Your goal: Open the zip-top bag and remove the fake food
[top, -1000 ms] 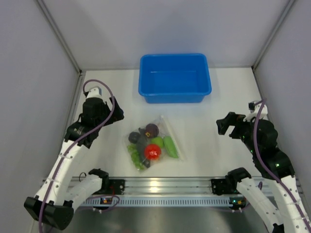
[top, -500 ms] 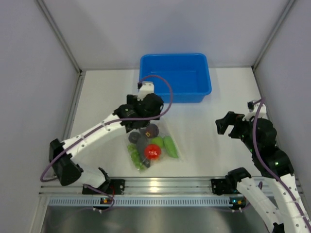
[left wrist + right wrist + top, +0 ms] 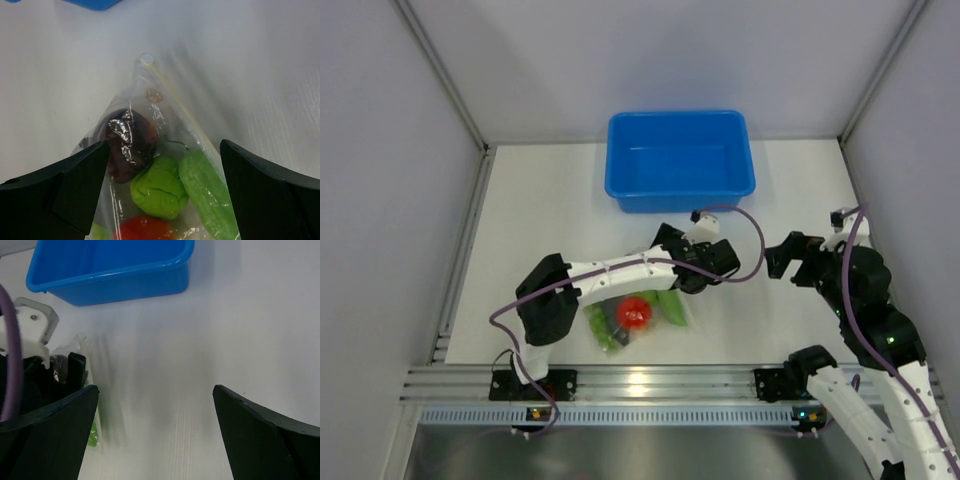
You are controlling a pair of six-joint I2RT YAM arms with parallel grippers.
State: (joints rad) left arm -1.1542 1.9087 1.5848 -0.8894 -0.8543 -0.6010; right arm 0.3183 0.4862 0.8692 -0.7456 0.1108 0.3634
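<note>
The zip-top bag [image 3: 636, 316] will hang from the seal strip [image 3: 187, 114] with the food sagging below when I lift it, because the seal strip runs along the edge of the limp plastic.
The zip-top bag [image 3: 658, 324] lies on the table in front of the blue bin, its seal strip [image 3: 176, 102] shut. Through the plastic I see fake food: a dark maroon ball [image 3: 131, 142], a lime ball [image 3: 159, 187], a green pod [image 3: 207, 192] and a red tomato [image 3: 635, 312]. My left arm reaches across the bag; my left gripper [image 3: 692, 278] is open and empty just above the bag's far right part, with one finger on each side of the food [image 3: 164, 146]. My right gripper [image 3: 785, 258] is open and empty, to the right of the bag [image 3: 155, 390].
A blue plastic bin [image 3: 680, 160] stands at the back centre, also in the right wrist view [image 3: 110, 265]. My left arm's wrist [image 3: 30, 340] shows at the left of the right wrist view. Grey walls close in the table on three sides.
My left arm has swung from the far left across the table and now lies over the bag, its gripper at the bag's right side. The right arm has barely moved.
</note>
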